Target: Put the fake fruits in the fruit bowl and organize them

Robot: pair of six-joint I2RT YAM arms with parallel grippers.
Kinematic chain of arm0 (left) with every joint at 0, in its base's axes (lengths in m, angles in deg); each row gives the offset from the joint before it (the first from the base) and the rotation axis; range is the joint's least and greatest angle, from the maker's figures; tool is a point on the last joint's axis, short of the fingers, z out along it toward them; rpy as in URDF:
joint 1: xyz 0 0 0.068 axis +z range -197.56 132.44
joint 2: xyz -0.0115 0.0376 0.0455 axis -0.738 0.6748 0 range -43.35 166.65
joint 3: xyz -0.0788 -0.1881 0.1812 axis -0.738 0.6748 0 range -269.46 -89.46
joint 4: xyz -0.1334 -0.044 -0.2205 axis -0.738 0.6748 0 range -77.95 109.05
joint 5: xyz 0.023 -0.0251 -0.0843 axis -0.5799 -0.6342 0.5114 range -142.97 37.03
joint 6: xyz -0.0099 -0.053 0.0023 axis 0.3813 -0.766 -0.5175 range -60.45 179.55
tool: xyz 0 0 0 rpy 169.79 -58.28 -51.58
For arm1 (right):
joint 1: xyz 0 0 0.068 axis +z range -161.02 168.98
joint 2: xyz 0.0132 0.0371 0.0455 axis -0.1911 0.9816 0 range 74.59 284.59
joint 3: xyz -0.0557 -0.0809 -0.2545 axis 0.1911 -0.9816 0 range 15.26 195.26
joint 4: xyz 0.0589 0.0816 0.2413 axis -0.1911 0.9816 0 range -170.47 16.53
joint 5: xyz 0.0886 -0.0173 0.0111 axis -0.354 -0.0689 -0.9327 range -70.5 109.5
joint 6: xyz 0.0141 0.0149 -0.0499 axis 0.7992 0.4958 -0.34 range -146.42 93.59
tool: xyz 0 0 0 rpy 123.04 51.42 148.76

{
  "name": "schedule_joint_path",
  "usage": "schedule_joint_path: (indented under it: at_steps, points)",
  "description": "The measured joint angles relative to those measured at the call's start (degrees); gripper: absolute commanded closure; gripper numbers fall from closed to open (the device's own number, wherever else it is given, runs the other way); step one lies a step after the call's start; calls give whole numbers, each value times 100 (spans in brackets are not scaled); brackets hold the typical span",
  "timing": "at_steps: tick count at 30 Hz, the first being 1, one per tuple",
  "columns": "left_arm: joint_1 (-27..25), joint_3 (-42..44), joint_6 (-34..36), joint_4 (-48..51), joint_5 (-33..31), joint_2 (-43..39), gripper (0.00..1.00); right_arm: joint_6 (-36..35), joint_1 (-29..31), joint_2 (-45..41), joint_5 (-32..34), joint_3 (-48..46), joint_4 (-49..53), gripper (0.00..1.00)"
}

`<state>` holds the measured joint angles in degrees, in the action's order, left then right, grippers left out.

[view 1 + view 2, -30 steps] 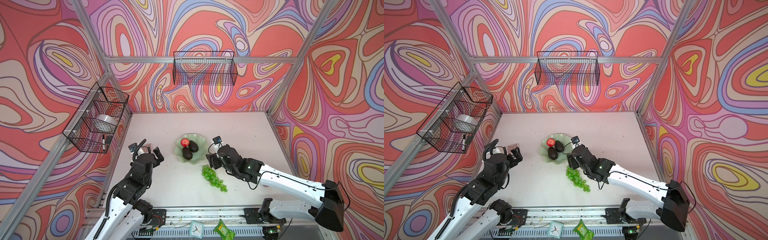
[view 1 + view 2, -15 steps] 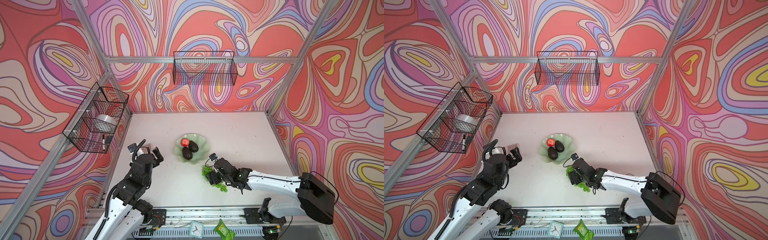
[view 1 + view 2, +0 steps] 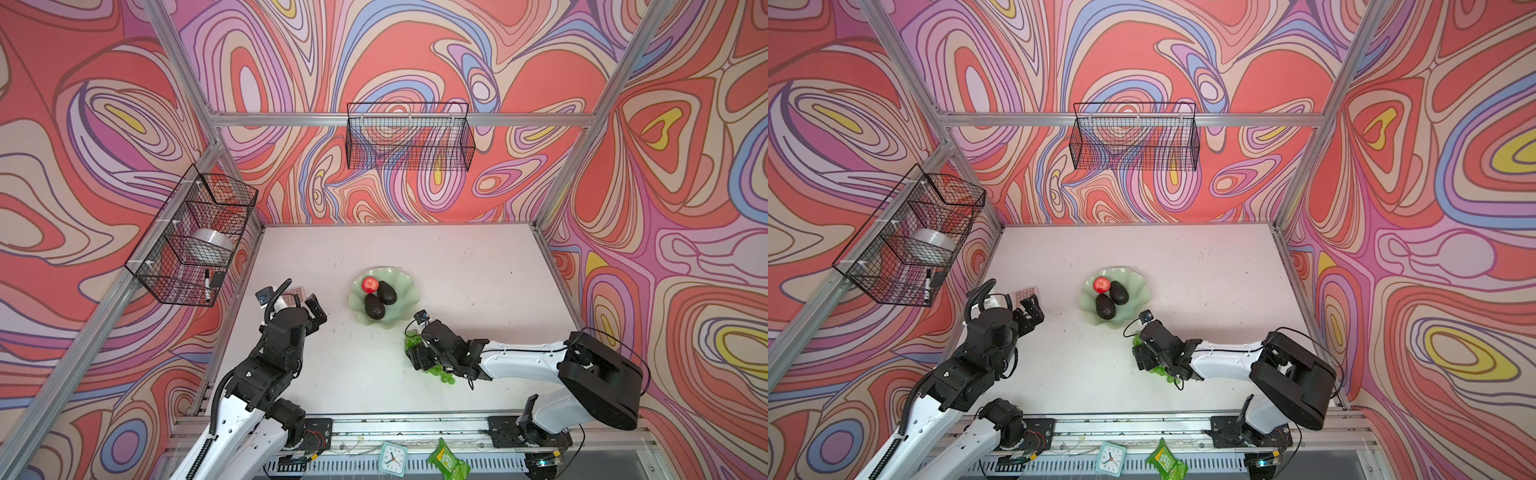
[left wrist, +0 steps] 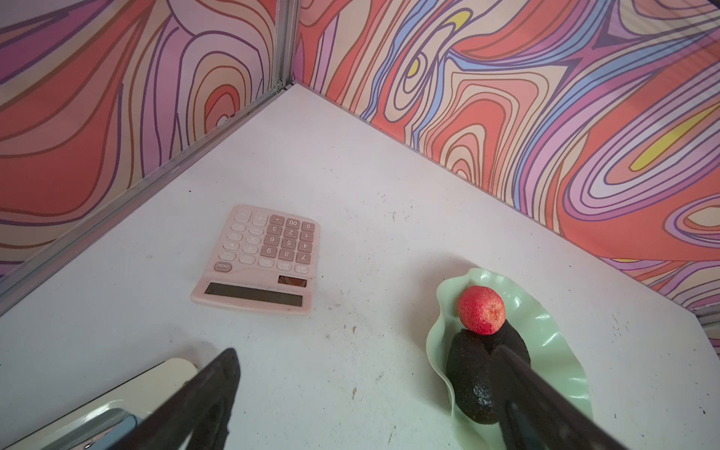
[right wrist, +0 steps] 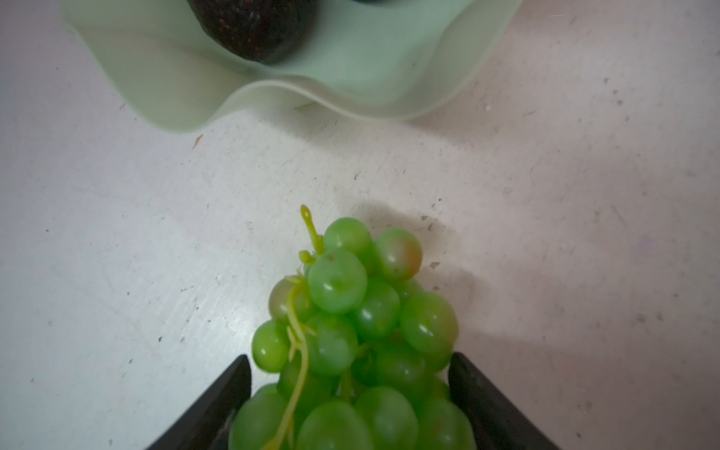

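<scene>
The right gripper's fingers are wide apart around a thick clump of green grapes (image 5: 352, 412), so the robot should open them, move them over and close them tighter on the bunch's middle (image 5: 345, 384) before it lifts.
The pale green fruit bowl (image 3: 405, 282) (image 3: 1136, 282) holds a red apple (image 3: 370, 285) (image 4: 481, 310) and two dark avocados (image 3: 387, 292) (image 3: 374, 306). In front of the bowl, the bunch of green grapes (image 3: 442, 376) (image 3: 1158, 371) (image 5: 350, 311) lies on the table. My right gripper (image 3: 419, 357) (image 5: 348, 356) is low over the bunch, one finger pressed against each side of it. Left of the bowl, my left gripper (image 3: 311, 307) (image 4: 366, 350) hangs wide open above bare table and holds nothing.
A pink calculator (image 4: 265, 257) (image 3: 298, 289) lies by the left wall behind the left gripper. A small clock (image 3: 392, 458) and a green snack packet (image 3: 449, 461) sit on the front rail. Wire baskets hang on the back wall (image 3: 409, 137) and left wall (image 3: 195, 237).
My right gripper has dropped from beside the bowl toward the front, down onto the grapes, and its fingers are now closing around the bunch. The left arm has stayed still.
</scene>
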<state>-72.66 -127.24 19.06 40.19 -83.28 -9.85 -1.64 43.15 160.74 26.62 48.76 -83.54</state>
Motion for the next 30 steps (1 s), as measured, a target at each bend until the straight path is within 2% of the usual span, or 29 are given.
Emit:
schedule_joint_path:
  at_steps: [5,10,18,23,25,26,29,30]
  points:
    - [0,0,2,0,-17,2,0,149,17,37,116,-59,-273,47]
    - [0,0,2,0,-31,2,0,293,28,-114,245,-216,-439,57]
    - [0,0,24,0,-37,9,0,389,-225,-1279,570,-588,197,62]
    - [0,0,24,0,-35,39,0,269,-424,-2074,778,-490,660,64]
    - [0,0,22,0,-35,37,0,190,-433,-2184,824,-369,817,60]
    - [0,0,22,0,-35,37,0,160,-435,-2188,828,-317,872,54]
    - [0,0,20,0,-35,33,0,103,-439,-2076,785,-181,1075,22]
    - [0,0,22,0,-35,31,0,140,-439,-2002,752,-153,1132,17]
